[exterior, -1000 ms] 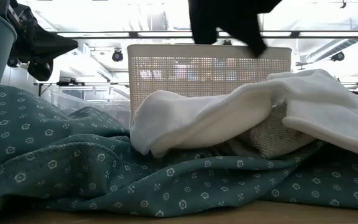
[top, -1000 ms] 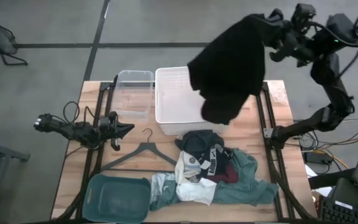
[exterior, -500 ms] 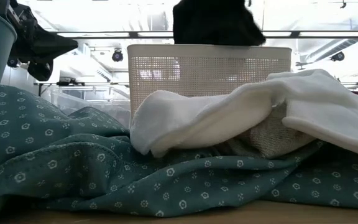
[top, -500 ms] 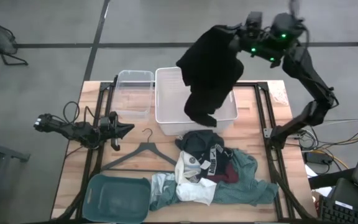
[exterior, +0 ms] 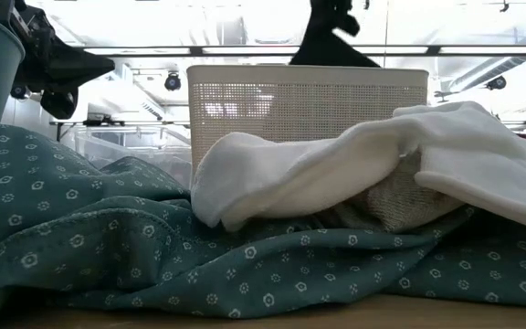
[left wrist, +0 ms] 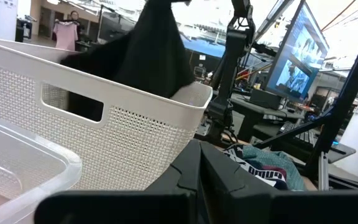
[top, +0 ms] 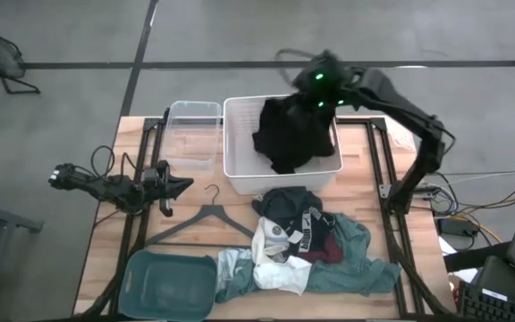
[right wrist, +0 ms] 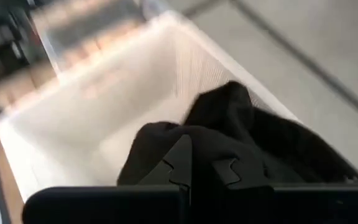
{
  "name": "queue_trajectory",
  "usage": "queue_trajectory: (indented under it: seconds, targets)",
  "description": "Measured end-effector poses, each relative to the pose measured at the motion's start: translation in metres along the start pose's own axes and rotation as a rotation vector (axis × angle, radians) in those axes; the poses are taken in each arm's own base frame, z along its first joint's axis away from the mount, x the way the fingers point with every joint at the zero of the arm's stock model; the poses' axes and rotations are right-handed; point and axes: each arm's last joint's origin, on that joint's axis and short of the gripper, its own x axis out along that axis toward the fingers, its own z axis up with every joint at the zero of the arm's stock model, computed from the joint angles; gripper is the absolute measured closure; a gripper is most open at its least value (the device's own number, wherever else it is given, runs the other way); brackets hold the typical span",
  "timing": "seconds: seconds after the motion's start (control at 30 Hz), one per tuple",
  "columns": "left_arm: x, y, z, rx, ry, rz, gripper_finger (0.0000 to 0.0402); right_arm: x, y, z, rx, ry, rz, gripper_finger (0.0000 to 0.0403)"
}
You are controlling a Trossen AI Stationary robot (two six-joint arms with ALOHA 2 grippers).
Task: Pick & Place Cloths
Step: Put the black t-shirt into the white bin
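The black cloth's lower part [top: 284, 163] is hanging inside the white basket. My right gripper should go on going down toward the basket's middle [top: 281, 139] until the held part of the cloth is inside.
My right gripper [top: 322, 89] hangs over the far right part of the white basket [top: 240, 170], shut on a black cloth [top: 289, 134] whose lower part lies bunched inside the basket. In the low view the black cloth [exterior: 334, 37] shows above the basket's rim. The other cloths lie heaped on the table's near right: a teal-green one [top: 356, 259], a black one with white print [top: 293, 210], a maroon one [top: 329, 250] and white ones [top: 280, 268]. My left gripper [top: 181, 186] rests shut, low at the table's left. My right gripper pinches the black cloth's upper bunched part [right wrist: 219, 140] between its two fingers [right wrist: 182, 158], coming from above and slanting down into the basket. One layer or several, I cannot tell. The cloth hangs slack below the fingers, its lower part lying in the basket.
A clear plastic bin [top: 192, 134] stands left of the basket. A black hanger [top: 206, 219] lies on the table's middle and a teal tub [top: 170, 284] sits at the near left corner. Black rails run along both table sides.
My right gripper has swung from beyond the table's far right corner toward the left and down over the white basket, carrying the black cloth. The cloth hung free in the air then; now its lower part has sunk into the basket and bunched up.
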Motion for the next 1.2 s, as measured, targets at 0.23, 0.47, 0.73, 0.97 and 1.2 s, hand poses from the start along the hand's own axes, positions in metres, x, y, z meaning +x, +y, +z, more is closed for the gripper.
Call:
queue_trajectory:
  seconds: [0.23, 0.47, 0.73, 0.97, 1.2]
  targets:
    - [0.0, 0.0, 0.0, 0.0, 0.0, 0.0, 0.0392, 0.056, 0.023, -0.008, -0.039, 0.176, 0.121, 0.0394]
    - [0.0, 0.0, 0.0, 0.0, 0.0, 0.0, 0.0392, 0.101, 0.037, -0.011, -0.037, 0.246, 0.269, 0.0394]
    - [0.0, 0.0, 0.0, 0.0, 0.0, 0.0, 0.0392, 0.124, 0.03, -0.02, -0.072, 0.341, 0.148, 0.0394]
    - [0.0, 0.0, 0.0, 0.003, 0.004, 0.001, 0.0392, 0.135, 0.029, -0.033, -0.063, 0.46, 0.122, 0.0383]
    - [0.0, 0.0, 0.0, 0.002, 0.004, 0.001, 0.0392, 0.128, 0.027, -0.036, -0.06, 0.5, 0.115, 0.0305]
